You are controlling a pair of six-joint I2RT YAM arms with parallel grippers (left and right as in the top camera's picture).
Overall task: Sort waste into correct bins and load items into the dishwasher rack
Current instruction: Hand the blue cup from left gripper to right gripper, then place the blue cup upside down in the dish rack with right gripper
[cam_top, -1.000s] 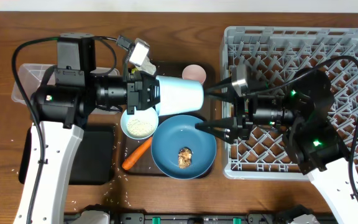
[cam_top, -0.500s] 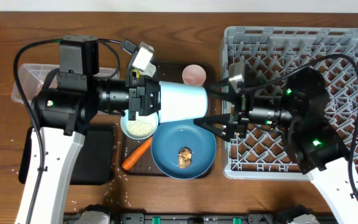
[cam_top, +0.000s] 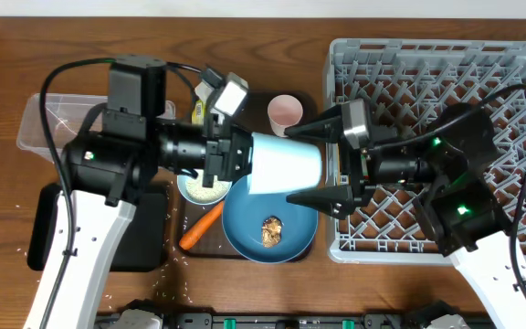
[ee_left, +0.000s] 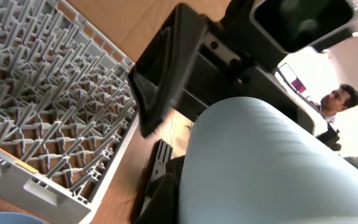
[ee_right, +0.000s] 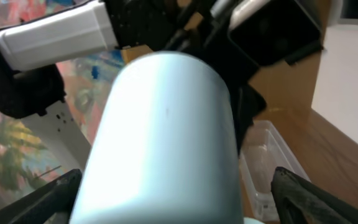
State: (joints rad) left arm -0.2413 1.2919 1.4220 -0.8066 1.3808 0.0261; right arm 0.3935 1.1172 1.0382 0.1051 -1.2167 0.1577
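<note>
The dishwasher rack (cam_top: 391,82) is behind my right gripper. My left gripper should therefore pass over the light-blue cup by its loose end before it takes the pink cup (cam_top: 285,111).
My left gripper (cam_top: 245,163) is shut on the small light-blue cup (cam_top: 286,164) and holds it sideways above the blue plate (cam_top: 245,219). My right gripper (cam_top: 288,165) is open, with one finger on each side of the cup's free end. In the right wrist view the cup (ee_right: 166,137) fills the space between my open fingers (ee_right: 176,199). In the left wrist view the cup (ee_left: 272,162) lies beside the grey rack (ee_left: 48,112). The brown lump (cam_top: 272,230) sits on the plate. The carrot (cam_top: 199,228) lies next to the white bowl (cam_top: 204,187), which holds rice.
The pink cup (cam_top: 284,111) stands left of the dishwasher rack (cam_top: 446,82). The clear box (cam_top: 44,119) is at the far left, and the black tray (cam_top: 140,233) lies in front of it. A yellow-green wrapper (cam_top: 197,111) shows behind my left arm. Rice grains lie scattered near the front edge.
My left gripper has carried the light-blue cup to the right, toward the rack. My right gripper's open fingers now straddle the cup's end.
</note>
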